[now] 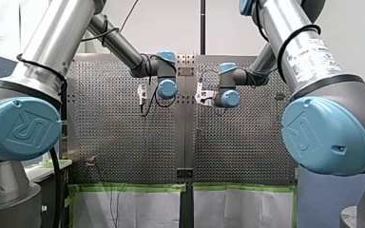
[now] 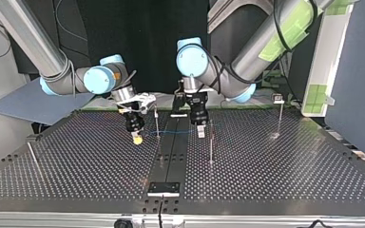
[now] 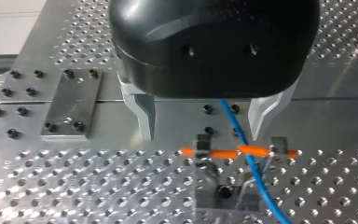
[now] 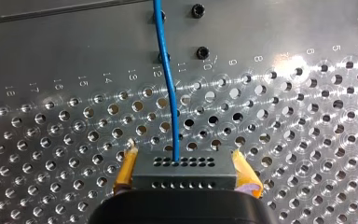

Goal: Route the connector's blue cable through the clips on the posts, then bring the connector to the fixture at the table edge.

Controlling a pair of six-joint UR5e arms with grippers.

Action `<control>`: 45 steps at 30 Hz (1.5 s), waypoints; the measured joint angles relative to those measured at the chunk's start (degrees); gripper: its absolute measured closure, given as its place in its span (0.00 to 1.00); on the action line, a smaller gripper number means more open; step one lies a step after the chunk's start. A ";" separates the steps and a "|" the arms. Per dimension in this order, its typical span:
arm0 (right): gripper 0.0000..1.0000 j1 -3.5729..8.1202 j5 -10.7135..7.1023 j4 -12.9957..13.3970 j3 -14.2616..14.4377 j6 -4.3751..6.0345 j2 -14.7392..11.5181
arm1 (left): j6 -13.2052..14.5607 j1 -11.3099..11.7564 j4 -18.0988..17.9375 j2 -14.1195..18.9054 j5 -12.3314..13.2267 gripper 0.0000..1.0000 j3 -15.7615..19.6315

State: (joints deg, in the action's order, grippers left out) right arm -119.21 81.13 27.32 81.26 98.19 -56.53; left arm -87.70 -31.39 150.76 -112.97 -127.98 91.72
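The blue cable (image 4: 165, 51) comes out of the grey connector in a smooth, gentle curve (image 4: 173, 107), so I expect the cable to follow behind in a slanted bow when I carry the connector.
My right gripper (image 4: 184, 155), with yellow pads (image 4: 125, 170), is shut on the grey connector (image 4: 185, 171). The blue cable (image 4: 170, 93) runs from the connector straight ahead over the perforated table. In the top view my right gripper (image 2: 137, 137) hangs low at the left of the centre strip, and the cable (image 2: 180, 130) stretches across to my left gripper (image 2: 200, 129). My left gripper (image 3: 202, 137) is open, its metal fingers (image 3: 145, 116) on either side of the cable (image 3: 235, 126). Just ahead of it the cable crosses a clip with an orange bar (image 3: 214, 153).
Thin posts stand on the table (image 2: 76, 161): one beside my right gripper (image 2: 157, 121), one near my left gripper (image 2: 211, 145), one far right (image 2: 280, 118), one leaning at the left (image 2: 33, 156). A plate fixture (image 2: 163, 188) sits at the near edge.
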 joint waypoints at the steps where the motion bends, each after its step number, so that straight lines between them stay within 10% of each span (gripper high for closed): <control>1: 1.00 -0.02 0.00 -0.01 0.00 0.00 0.00 | -0.09 -0.02 0.30 -0.32 0.01 0.00 -0.32; 31: 1.00 -0.14 0.00 -0.50 -0.01 -0.44 -0.02 | -1.65 1.01 2.29 -3.69 0.51 0.00 -5.52; 33: 1.00 -0.12 0.00 -0.50 -0.01 -0.44 -0.02 | -1.65 0.84 2.19 -3.69 0.42 0.37 -5.52; 34: 1.00 -0.12 0.00 -0.50 -0.02 -0.44 -0.02 | -1.68 0.77 2.12 -3.69 0.33 0.37 -5.52; 36: 1.00 -0.07 0.00 -0.50 -0.01 -0.44 -0.01 | -1.89 0.69 2.02 -3.69 0.22 0.92 -5.52; 45: 1.00 0.02 0.00 -0.50 0.00 -0.44 -0.02 | -1.14 0.53 0.82 -3.69 0.64 1.00 -5.52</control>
State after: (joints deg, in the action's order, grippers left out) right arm -119.19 81.14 26.82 81.26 97.75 -56.55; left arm -88.84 -30.86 151.58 -116.66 -127.34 86.20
